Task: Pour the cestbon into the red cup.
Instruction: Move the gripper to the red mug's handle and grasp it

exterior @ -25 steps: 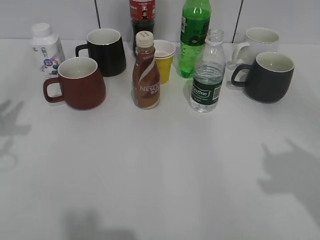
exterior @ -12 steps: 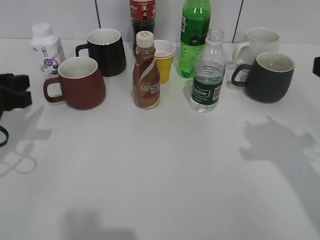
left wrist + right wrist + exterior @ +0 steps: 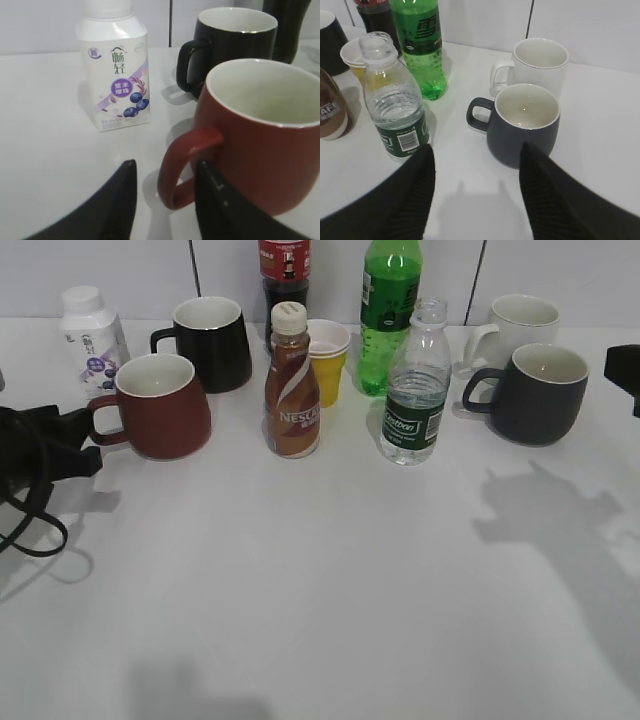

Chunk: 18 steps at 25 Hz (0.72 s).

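Note:
The red cup's handle (image 3: 99, 420) points into my left gripper's open fingers, so the gripper should keep moving toward the red cup's body (image 3: 165, 420) and close once the handle is deep inside.
The cestbon (image 3: 415, 390) is a small clear bottle with a dark green label and no cap, standing upright right of centre; it also shows in the right wrist view (image 3: 395, 105). The red cup (image 3: 160, 405) stands at the left, handle pointing left. My left gripper (image 3: 92, 443) is open at that handle. In the left wrist view the open jaws (image 3: 165, 165) straddle the loop handle of the red cup (image 3: 260, 145) without closing on it. My right gripper (image 3: 625, 365) shows at the right edge. Its jaws (image 3: 477, 147) are open and empty, with the cestbon to their left.
A brown Nescafe bottle (image 3: 292, 385), yellow paper cup (image 3: 328, 360) and green soda bottle (image 3: 388, 310) stand between cup and cestbon. A black mug (image 3: 212, 340) and white yogurt bottle (image 3: 90, 335) stand behind the red cup. A dark grey mug (image 3: 535, 395) and white mug (image 3: 520, 320) stand right of the cestbon.
My left gripper came in from the left edge and reached the red cup's handle. My right gripper appeared at the right edge. The objects have not moved.

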Available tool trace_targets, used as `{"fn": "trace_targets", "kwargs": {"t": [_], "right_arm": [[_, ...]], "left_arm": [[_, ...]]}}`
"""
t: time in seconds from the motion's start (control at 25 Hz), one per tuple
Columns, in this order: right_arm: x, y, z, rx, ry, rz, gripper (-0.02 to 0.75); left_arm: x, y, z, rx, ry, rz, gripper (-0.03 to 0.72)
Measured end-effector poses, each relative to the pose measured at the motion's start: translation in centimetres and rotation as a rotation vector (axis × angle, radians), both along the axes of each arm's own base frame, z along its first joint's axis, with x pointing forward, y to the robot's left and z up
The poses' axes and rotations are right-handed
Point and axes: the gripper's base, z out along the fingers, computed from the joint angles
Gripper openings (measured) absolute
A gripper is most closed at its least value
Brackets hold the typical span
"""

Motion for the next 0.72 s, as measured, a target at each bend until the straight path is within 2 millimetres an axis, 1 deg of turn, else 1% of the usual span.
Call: {"fn": "trace_targets", "kwargs": {"t": [0.28,0.44,0.72], "right_arm": [[0.5,0.1,-0.5,-0.006,0.017,-0.003,0.410],[0.6,0.2,-0.7,-0.007,0.020,-0.002,0.410],[0.7,0.2,-0.7,-0.007,0.020,-0.003,0.410]], "left_arm": [[0.5,-0.1,-2.4,0.005,-0.005,0.000,0.310],[1.1,-0.2,-3.3,0.007,-0.003,0.001,0.310],[2.8,-0.6,-2.9,0.001,-0.018,0.002,0.310]]}}
